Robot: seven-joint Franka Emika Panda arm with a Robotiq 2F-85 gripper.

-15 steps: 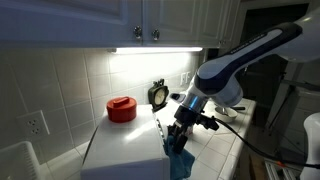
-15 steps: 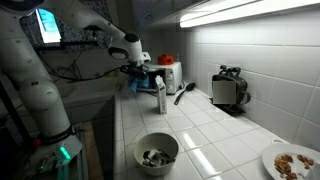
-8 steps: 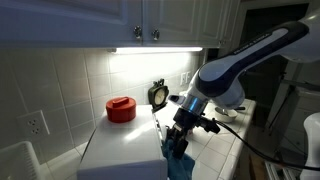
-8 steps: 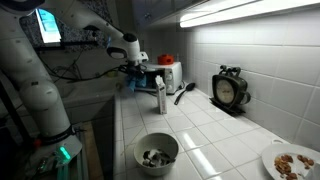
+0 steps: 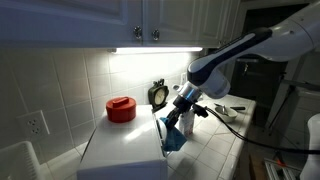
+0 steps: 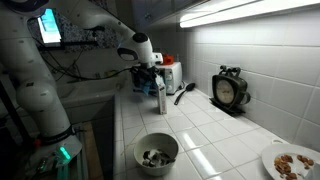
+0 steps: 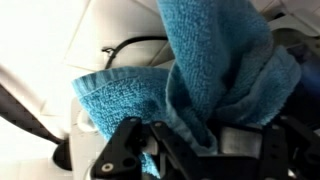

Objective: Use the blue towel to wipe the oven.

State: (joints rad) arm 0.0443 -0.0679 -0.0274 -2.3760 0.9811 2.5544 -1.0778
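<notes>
My gripper has the blue towel (image 5: 175, 137) at the far end of the oven's side, so it should wipe the towel back along the oven toward the oven's near end (image 5: 163, 164).
The blue towel (image 7: 200, 70) hangs bunched from my gripper (image 7: 185, 140), which is shut on it. In an exterior view the towel (image 5: 175, 138) dangles against the right side of the white oven (image 5: 120, 150), with my gripper (image 5: 178, 118) just above it. In the other exterior view my gripper (image 6: 150, 75) is at the far end of the counter beside the oven (image 6: 170, 75). The wrist view shows the oven's white surface (image 7: 110, 30) behind the towel.
A red pot (image 5: 121, 108) sits on the oven. A black clock (image 6: 230, 88) stands by the tiled wall. A carton (image 6: 160, 98), a black spoon (image 6: 185, 92), a bowl (image 6: 156, 152) and a plate of food (image 6: 295, 160) are on the counter.
My arm has shifted along the oven's front toward the tiled wall, carrying the towel with it. The towel now hangs against the oven edge.
</notes>
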